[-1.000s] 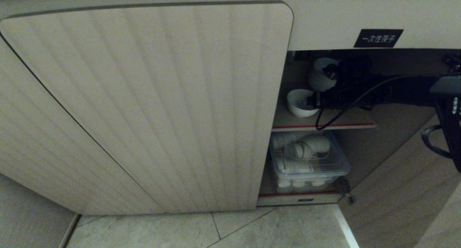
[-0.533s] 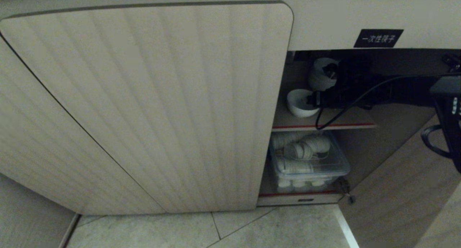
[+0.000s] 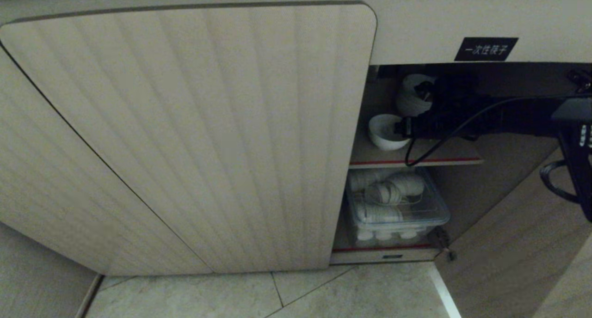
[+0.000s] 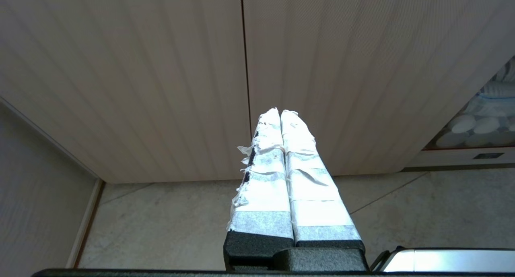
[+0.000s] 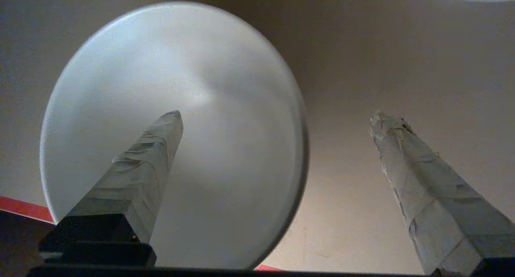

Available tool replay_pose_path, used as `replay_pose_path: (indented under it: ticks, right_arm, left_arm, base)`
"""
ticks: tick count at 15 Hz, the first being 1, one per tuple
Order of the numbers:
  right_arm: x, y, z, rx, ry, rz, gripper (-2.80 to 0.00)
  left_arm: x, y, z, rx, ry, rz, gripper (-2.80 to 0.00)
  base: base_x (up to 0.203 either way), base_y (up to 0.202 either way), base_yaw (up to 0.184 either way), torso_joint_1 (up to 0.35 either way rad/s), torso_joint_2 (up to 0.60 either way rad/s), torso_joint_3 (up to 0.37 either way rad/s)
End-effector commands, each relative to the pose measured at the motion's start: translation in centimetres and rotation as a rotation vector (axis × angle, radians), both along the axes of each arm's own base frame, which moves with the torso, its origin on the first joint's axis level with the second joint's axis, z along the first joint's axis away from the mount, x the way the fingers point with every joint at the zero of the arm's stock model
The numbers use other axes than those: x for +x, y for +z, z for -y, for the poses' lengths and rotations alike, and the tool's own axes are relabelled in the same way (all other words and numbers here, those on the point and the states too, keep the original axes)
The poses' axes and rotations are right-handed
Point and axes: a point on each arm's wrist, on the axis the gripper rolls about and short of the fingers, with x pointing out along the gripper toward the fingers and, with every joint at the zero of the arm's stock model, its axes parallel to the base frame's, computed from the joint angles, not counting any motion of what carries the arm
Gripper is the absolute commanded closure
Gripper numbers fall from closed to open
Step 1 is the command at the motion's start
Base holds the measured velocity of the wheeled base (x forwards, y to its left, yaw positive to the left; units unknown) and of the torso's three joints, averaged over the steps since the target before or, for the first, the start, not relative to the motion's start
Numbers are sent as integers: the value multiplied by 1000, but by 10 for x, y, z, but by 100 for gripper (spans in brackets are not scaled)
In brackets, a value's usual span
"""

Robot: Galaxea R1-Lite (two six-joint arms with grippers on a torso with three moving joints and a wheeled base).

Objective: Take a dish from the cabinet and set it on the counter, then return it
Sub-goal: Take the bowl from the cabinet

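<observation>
My right gripper will make the dish tip and ride at a slant when I carry it out, as its fingers straddle just the side of the dish's rim (image 5: pixel 305 137).
The dish (image 3: pixel 384 133), a small white bowl, stands on the red-edged upper shelf (image 3: pixel 416 161) of the open cabinet (image 3: pixel 194 137). My right gripper (image 3: pixel 403 127) reaches into the cabinet from the right and stands open at the bowl. In the right wrist view the dish (image 5: pixel 225 156) fills much of the left half of the frame, and the right gripper (image 5: pixel 277 115) straddles its rim. One taped finger (image 5: pixel 141 168) is over the bowl's inside, the other (image 5: pixel 422 188) outside it, and neither is pressed on it. My left gripper (image 4: pixel 280 112) is shut and empty, facing the closed fluted doors near the floor. The counter is out of view.
A stack of white bowls (image 3: pixel 413 96) stands behind the dish. On the lower shelf sits a clear plastic box (image 3: pixel 397 209) of white items. A black label (image 3: pixel 485 48) is above the opening. The open door (image 3: pixel 518 244) hangs at the right, and the tiled floor (image 3: pixel 323 295) lies below.
</observation>
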Motion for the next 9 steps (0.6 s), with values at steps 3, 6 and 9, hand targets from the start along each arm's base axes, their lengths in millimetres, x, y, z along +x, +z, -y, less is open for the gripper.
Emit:
replay_pose_path:
  ticks: [3,6,9]
  right_arm:
    - [0,-1,0,0,3,-3,-280]
    - [0,-1,0,0,3,-3,0]
    - [1,-1,-1,1,4,1,0]
  left_arm:
    - [0,0,0,0,0,1,0]
    - [0,0,0,0,0,1,0]
    - [0,0,0,0,0,1,0]
  base:
    - [0,0,0,0,0,0]
    - [0,0,0,0,0,0]
    - [0,0,0,0,0,0]
